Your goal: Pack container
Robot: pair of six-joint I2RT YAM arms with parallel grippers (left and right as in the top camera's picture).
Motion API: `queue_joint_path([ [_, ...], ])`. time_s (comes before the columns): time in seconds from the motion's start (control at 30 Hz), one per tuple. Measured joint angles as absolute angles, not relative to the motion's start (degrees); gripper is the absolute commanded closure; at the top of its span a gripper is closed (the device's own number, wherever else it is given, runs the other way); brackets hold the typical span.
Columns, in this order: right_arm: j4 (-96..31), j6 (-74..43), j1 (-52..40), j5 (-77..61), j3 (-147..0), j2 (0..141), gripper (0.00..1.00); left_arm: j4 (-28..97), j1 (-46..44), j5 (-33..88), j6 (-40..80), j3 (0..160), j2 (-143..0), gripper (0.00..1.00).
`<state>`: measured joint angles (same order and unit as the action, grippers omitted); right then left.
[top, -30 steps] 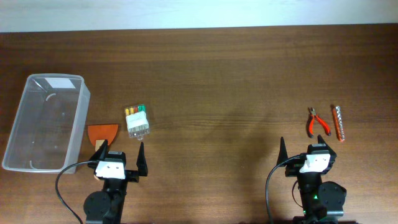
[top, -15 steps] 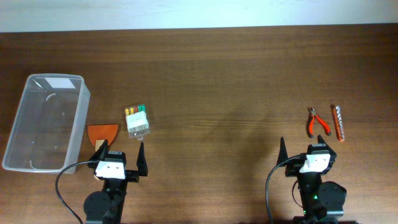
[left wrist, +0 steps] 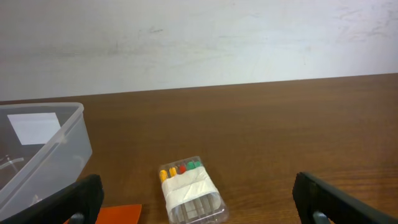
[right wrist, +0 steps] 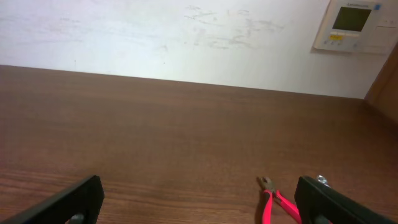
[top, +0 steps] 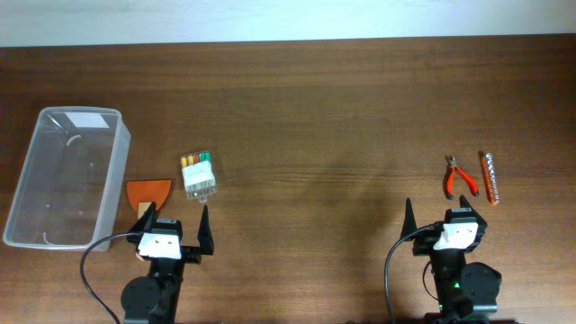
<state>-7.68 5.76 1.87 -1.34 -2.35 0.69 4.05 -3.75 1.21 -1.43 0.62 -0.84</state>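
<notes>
The container is far from the pliers by my right gripper, so my left gripper should first grab the container's near rim and bring the container toward the middle.
The container, a large clear plastic tub, lies empty at the table's left side; it also shows in the left wrist view. A small clear box with yellow, red and green pieces and an orange scraper lie right of it. My left gripper is open and empty, just in front of the box. Red-handled pliers and an orange-handled metal tool lie at the right. My right gripper is open and empty, in front of the pliers.
The dark wooden table ends at a white wall at the back. The scraper's corner shows in the left wrist view. A wall thermostat shows in the right wrist view.
</notes>
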Motion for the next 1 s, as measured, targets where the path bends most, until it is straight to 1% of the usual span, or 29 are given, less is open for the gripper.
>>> queue_joint_path([
  [0.13, -7.66, 5.65, 1.87, -0.93, -2.35, 0.69, 0.01, 2.98, -3.75, 0.97, 0.82, 0.62, -0.84, 0.01],
  [0.23, -7.62, 1.74, 1.87, -0.93, -2.35, 0.69, 0.01, 3.84, -3.75, 0.56, 5.54, 0.82, -0.84, 0.01],
  [0.3, -6.72, -1.74, 1.87, -0.99, -2.28, 0.69, 0.01, 6.92, -3.75, 0.14, 8.32, 2.22, -0.97, 0.01],
  [0.4, -2.07, -6.68, 1.87, -2.63, -2.11, 0.69, 0.02, 11.38, -3.75, -1.43, 10.98, 7.49, -2.92, 0.01],
  [0.47, 0.45, -8.8, 1.87, -4.62, -2.15, 0.69, 0.01, 15.07, -3.75, -3.11, 11.9, 13.82, -6.55, 0.01],
  [0.53, 0.03, -10.04, 1.87, -6.63, -2.61, 0.78, 0.01, 18.02, -3.75, -4.78, 12.03, 20.4, -11.09, 0.01],
  [0.67, -5.87, -11.38, 1.87, -9.23, -7.2, 3.64, 0.01, 23.49, -3.75, -8.56, 12.03, 34.11, -23.24, 0.01],
  [0.73, -9.78, -11.84, 1.87, -10.28, -11.75, 7.09, 0.01, 27.53, -3.68, -10.68, 12.01, 40.66, -30.26, 0.01],
  [0.87, -17.47, -11.86, 1.87, -12.6, -23.16, 17.47, 0.01, 41.1, -1.17, -14.28, 12.05, 53.08, -43.88, 0.01],
  [1.0, -29.67, -11.92, 1.87, -14.35, -36.29, 30.55, 0.01, 53.04, 3.77, -13.23, 12.05, 62.63, -55.35, 0.01],
])
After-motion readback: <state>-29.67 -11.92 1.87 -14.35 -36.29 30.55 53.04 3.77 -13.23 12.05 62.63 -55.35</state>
